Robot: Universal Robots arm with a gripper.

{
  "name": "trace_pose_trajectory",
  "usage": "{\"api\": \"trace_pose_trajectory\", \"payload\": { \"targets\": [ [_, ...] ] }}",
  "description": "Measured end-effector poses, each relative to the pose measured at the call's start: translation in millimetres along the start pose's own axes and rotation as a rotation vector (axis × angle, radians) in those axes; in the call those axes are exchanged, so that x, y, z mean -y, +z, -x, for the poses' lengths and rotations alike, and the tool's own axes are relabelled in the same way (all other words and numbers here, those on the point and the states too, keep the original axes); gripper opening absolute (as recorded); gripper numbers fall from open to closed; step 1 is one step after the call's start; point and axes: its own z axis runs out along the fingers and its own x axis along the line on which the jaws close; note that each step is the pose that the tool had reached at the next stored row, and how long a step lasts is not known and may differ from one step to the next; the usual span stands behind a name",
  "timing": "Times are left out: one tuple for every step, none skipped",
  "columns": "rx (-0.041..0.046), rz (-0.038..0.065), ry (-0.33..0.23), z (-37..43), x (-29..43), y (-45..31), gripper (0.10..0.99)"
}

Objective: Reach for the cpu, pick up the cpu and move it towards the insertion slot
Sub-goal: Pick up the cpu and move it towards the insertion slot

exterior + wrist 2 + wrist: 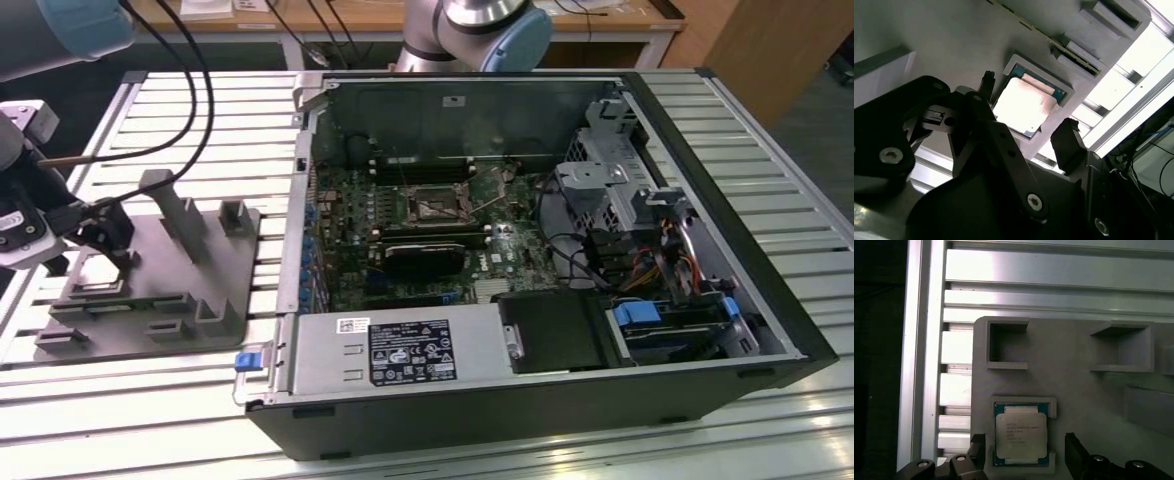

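Observation:
The cpu [1021, 435] will come loose and leave the grey fixture behind when I lift it, because the greenish rim [1043, 408] lies uncovered in the shallow pocket.
The cpu [1020, 435] is a small square chip with a silvery top and a greenish rim, lying flat in a shallow pocket of the grey fixture [1079, 390]. In both wrist views my gripper [1025, 450] is open just above it. One black finger [977, 446] stands on each side of the chip, with a gap to its edges. The same cpu [1021, 102] shows between the fingertips [1069, 142], with the gripper [1026, 112] around it. In the exterior view the gripper [104, 235] hangs over the fixture [167, 285] at the left. The insertion slot [437, 207] lies inside the open computer case.
The open computer case [534, 400] takes up the middle and the exterior view's right, with a black card [427, 255], cables and drive bays inside. Upright posts [167, 200] rise from the fixture near the gripper. Everything stands on a slatted aluminium table [200, 110].

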Motion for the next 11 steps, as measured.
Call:
{"api": "trace_pose_trajectory", "payload": {
  "targets": [
    [0.0000, 0.000, 0.000, 0.0, 0.0, 0.9, 0.729],
    [-0.0001, 0.000, 0.000, -0.1, 0.1, 1.8, 0.729],
    [-0.0001, 0.000, 0.000, -0.1, 0.1, 2.9, 0.729],
    [0.0000, 0.000, 0.000, -0.1, 0.1, 4.0, 0.729],
    [0.0000, 0.000, 0.000, -0.1, 0.2, 4.9, 0.729],
    [-0.0001, 0.000, 0.000, -0.1, 0.2, 5.8, 0.729],
    [-0.0001, 0.000, 0.000, -0.2, 0.2, 6.6, 0.729],
    [-0.0002, 0.000, 0.000, -0.2, 0.3, 7.1, 0.729],
    [-0.0002, 0.000, 0.000, -0.2, 0.3, 7.5, 0.729],
    [-0.0002, 0.000, -0.001, 0.0, 0.2, 7.7, 0.729],
    [-0.0001, 0.000, -0.001, 0.4, 0.2, 8.0, 0.729]
  ]
}}
